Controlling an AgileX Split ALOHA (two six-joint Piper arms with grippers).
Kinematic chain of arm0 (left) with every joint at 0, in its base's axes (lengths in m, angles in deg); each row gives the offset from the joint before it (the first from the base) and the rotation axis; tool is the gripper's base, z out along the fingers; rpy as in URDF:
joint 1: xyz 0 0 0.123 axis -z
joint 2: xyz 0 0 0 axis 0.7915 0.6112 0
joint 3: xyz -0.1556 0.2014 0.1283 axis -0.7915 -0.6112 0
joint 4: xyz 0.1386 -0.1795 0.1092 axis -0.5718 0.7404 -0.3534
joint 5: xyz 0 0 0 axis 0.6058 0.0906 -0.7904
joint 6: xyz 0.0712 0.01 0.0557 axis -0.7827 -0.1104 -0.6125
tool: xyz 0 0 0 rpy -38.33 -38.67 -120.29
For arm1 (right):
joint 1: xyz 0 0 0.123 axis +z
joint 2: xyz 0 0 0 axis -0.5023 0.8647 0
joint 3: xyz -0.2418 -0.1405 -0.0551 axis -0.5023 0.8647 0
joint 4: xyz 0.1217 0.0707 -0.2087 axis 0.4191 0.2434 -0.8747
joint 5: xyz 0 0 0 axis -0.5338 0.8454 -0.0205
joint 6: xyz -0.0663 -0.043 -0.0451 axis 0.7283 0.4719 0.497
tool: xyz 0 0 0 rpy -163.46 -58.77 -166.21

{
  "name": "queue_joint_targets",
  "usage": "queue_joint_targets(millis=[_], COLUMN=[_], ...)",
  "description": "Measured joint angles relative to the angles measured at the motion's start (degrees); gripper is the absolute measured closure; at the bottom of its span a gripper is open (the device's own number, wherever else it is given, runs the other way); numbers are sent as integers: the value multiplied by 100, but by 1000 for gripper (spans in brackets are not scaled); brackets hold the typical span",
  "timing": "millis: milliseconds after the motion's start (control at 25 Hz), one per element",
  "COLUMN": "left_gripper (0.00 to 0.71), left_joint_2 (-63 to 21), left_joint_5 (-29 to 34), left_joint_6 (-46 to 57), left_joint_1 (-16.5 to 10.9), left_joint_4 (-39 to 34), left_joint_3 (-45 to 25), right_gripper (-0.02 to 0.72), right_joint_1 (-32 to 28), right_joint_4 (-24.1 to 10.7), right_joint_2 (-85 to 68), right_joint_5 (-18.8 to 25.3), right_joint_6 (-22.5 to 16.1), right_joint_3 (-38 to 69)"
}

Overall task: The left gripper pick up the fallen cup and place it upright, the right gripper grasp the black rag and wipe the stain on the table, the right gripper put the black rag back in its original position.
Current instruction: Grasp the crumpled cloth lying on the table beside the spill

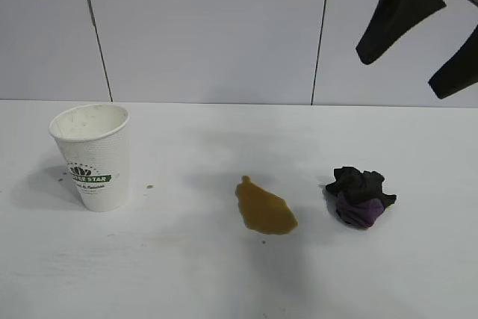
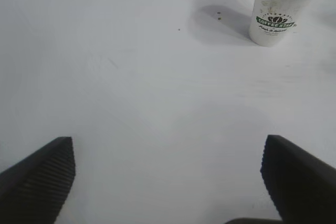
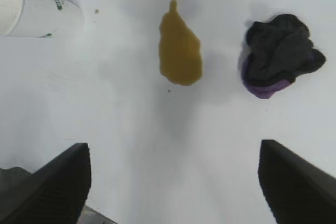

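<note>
My gripper will wipe with the black rag, and the amber stain (image 1: pixel 265 209) will come off, because it has a smooth, rounded edge (image 1: pixel 292 223) like a wet puddle.
The white paper cup (image 1: pixel 93 156) with the green logo stands upright at the left of the table (image 1: pixel 187 274); it also shows in the left wrist view (image 2: pixel 281 6) and the right wrist view (image 3: pixel 37 11). The amber stain (image 1: pixel 264 207) lies at the middle, also in the right wrist view (image 3: pixel 179 45). The black rag (image 1: pixel 361 196) with a purple patch sits right of the stain, also in the right wrist view (image 3: pixel 279 53). My right gripper (image 1: pixel 418 46) hangs open high above the rag, empty (image 3: pixel 173 174). My left gripper (image 2: pixel 168 169) is open and empty, away from the cup, out of the exterior view.
A few brown specks (image 1: pixel 149 186) lie on the table beside the cup. A panelled grey wall (image 1: pixel 209 28) stands behind the table's far edge.
</note>
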Motion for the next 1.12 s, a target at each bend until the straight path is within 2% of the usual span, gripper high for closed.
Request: queue_joint_targets(millis=[160,480,720,1120], left_gripper=[16,16,16,16], left_joint_2=[0,0,0,0], left_joint_5=[0,0,0,0], left_joint_6=[0,10,10,14], left_joint_1=[94,152,152,152], left_joint_4=[0,0,0,0], left_joint_3=[0,0,0,0], right_gripper=[102,102,102,133], right_joint_1=[0,0,0,0], right_joint_4=[-276,-502,-789,-995], right_joint_2=[414,1715,2539,3072], right_joint_5=[-65,-724,-831,-1103], right_joint_6=[4,-85,-412,-559], right_joint_3=[0,-81,-595,-624])
